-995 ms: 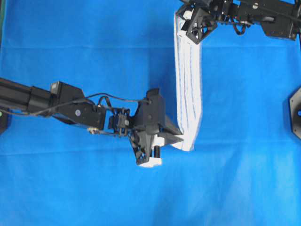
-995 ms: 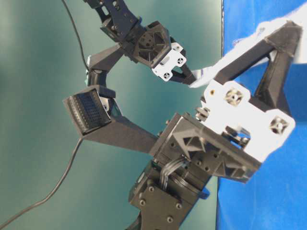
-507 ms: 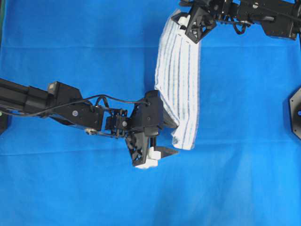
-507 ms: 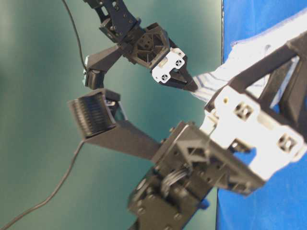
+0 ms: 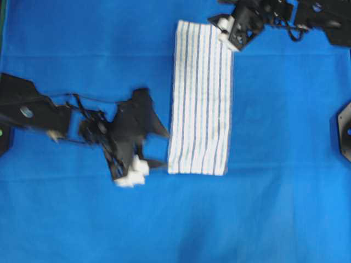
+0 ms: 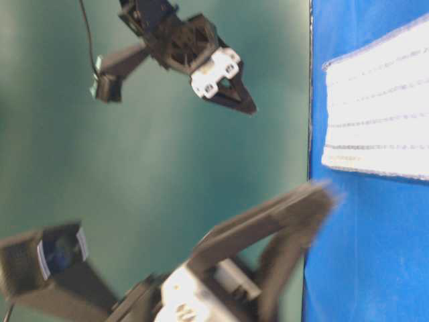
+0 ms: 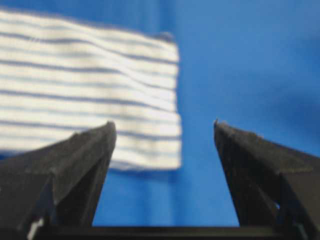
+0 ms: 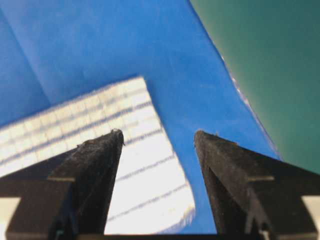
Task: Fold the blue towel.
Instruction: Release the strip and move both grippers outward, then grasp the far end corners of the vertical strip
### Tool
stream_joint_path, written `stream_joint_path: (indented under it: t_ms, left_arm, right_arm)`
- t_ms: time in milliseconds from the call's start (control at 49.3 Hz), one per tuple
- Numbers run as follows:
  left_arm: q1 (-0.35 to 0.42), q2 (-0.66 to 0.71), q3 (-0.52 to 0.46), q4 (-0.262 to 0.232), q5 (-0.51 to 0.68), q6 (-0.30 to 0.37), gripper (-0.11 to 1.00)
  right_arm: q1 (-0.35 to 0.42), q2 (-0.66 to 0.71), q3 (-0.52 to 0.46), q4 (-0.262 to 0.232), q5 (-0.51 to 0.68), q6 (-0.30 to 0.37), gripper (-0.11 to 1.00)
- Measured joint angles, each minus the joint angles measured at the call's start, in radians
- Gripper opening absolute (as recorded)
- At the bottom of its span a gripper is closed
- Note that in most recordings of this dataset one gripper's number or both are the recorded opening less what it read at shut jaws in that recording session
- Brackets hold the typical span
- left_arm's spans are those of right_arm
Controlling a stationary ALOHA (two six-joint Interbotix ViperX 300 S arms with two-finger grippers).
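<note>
I should pull my right gripper back and pinch the corner itself point(image 8: 188, 209), because my fingers reach past the blue-striped towel's far corner, over the towel's striped cloth point(image 8: 150, 150).
The towel point(image 5: 201, 98), white with thin blue stripes, lies flat as a long folded strip in the middle of the overhead view. My left gripper point(image 5: 163, 148) is open and empty just left of the towel's near corner, apart from it. In the left wrist view the towel point(image 7: 90, 90) lies beyond the open left gripper point(image 7: 165, 125). My right gripper point(image 5: 227, 33) is open and empty above the towel's far right corner. In the right wrist view the towel's corner point(image 8: 135, 150) shows between the spread jaws of the right gripper point(image 8: 159, 134).
A large plain blue cloth point(image 5: 285, 208) covers the table under everything. A black mount point(image 5: 345, 131) sits at the right edge. A green surface point(image 8: 260, 60) lies beyond the cloth's far edge.
Both grippers have let go of the towel, which now lies flat instead of hanging stretched between them. The left arm has pulled back to the left; the right gripper has shifted slightly right.
</note>
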State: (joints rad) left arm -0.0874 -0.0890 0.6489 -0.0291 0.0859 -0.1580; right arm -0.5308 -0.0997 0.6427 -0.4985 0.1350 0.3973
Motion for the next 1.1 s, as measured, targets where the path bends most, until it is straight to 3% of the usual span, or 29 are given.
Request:
stream_joint_path:
  t_ms: [325,609,913,1096]
  left_arm:
    - [0.172,-0.081,0.107,0.000,-0.170,0.035,0.73]
    - [0.262,-0.063,0.120,0.002,-0.227,0.072,0.73]
    - [0.284,-0.041,0.120,0.002,-0.241,0.075,0.73]
    - [0.324,0.000,0.106,0.002,-0.276,0.107,0.73]
  right_arm:
    - [0.077,-0.224,0.209,0.005,-0.031,0.017,0.62]
    - [0.213,-0.380,0.327,0.074,-0.031,0.017,0.62]
    - [0.215,-0.387,0.341,0.086,-0.025,0.015,0.62]
    - [0.140,-0.333,0.318,0.072,-0.026,0.006,0.62]
